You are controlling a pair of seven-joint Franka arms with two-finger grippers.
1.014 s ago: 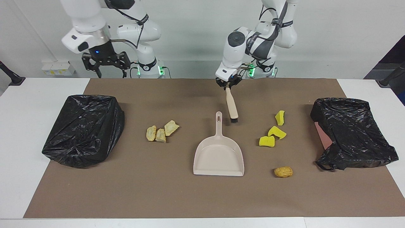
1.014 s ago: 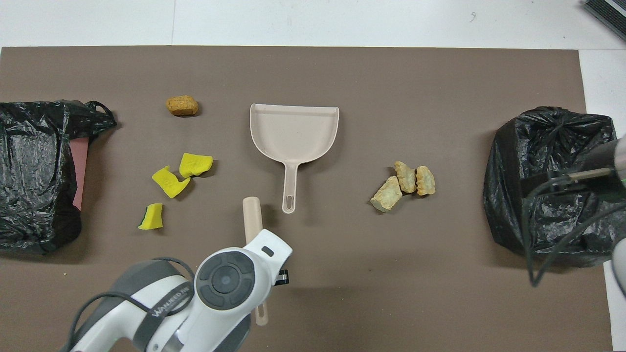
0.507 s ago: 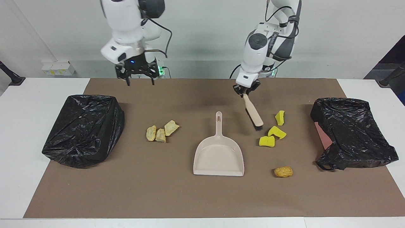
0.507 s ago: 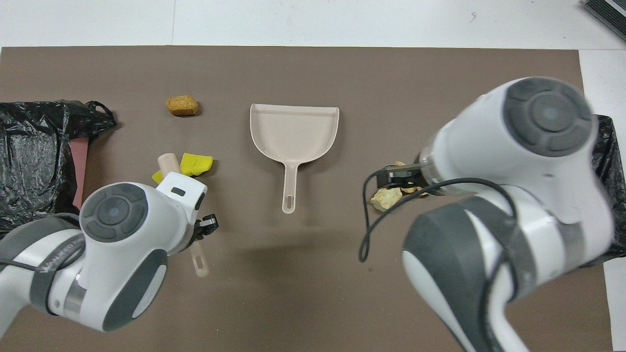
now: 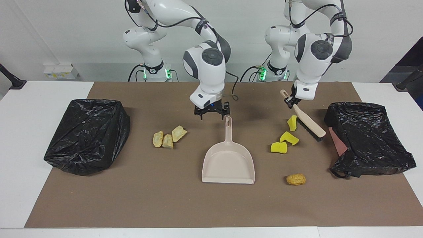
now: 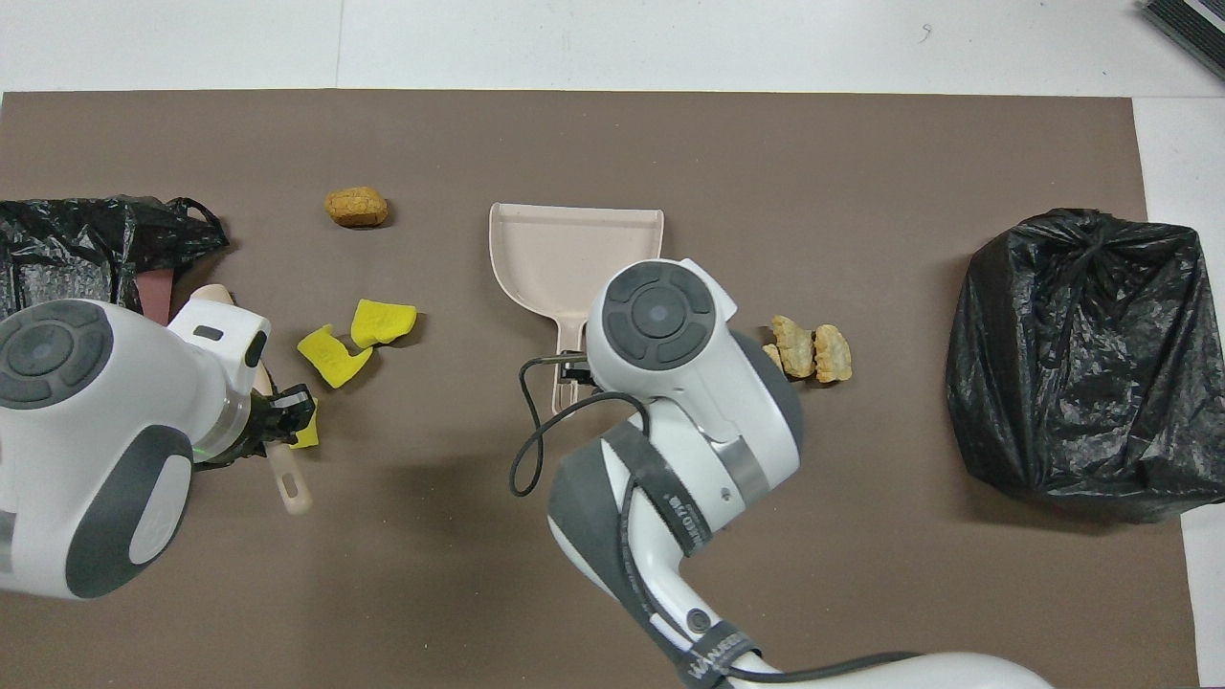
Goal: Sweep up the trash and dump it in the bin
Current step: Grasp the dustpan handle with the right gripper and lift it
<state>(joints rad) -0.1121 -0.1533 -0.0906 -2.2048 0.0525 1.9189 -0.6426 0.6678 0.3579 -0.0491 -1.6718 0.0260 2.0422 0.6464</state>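
The dustpan's opening (image 5: pixel 228 180) points away from the yellow sponge bits. My right gripper should turn the dustpan by its handle (image 5: pixel 228 129) to face the sponge bits before my left gripper sweeps.
The beige dustpan (image 5: pixel 228 162) lies mid-mat with its handle toward the robots; it also shows in the overhead view (image 6: pixel 574 251). My right gripper (image 5: pixel 211 117) is open and empty, just above the handle's end. My left gripper (image 5: pixel 291 100) is shut on the beige brush (image 5: pixel 310 127), whose black bristles hang low between the yellow sponge bits (image 5: pixel 289 138) and the bin (image 5: pixel 366 138). A golden-brown lump (image 5: pixel 295 179) lies farther from the robots. Three pale chunks (image 5: pixel 168 140) lie toward the right arm's end. In the overhead view the arms hide part of one sponge bit and part of the chunks (image 6: pixel 813 349).
A second black-bagged bin (image 5: pixel 87 135) stands at the right arm's end of the brown mat (image 5: pixel 132 198). White table edges surround the mat. The brush handle's tip (image 6: pixel 290 478) sticks out below the left arm in the overhead view.
My right gripper swung from its own end of the mat over to the dustpan handle and came lower. My left gripper carried the brush past the sponge bits toward the left arm's end.
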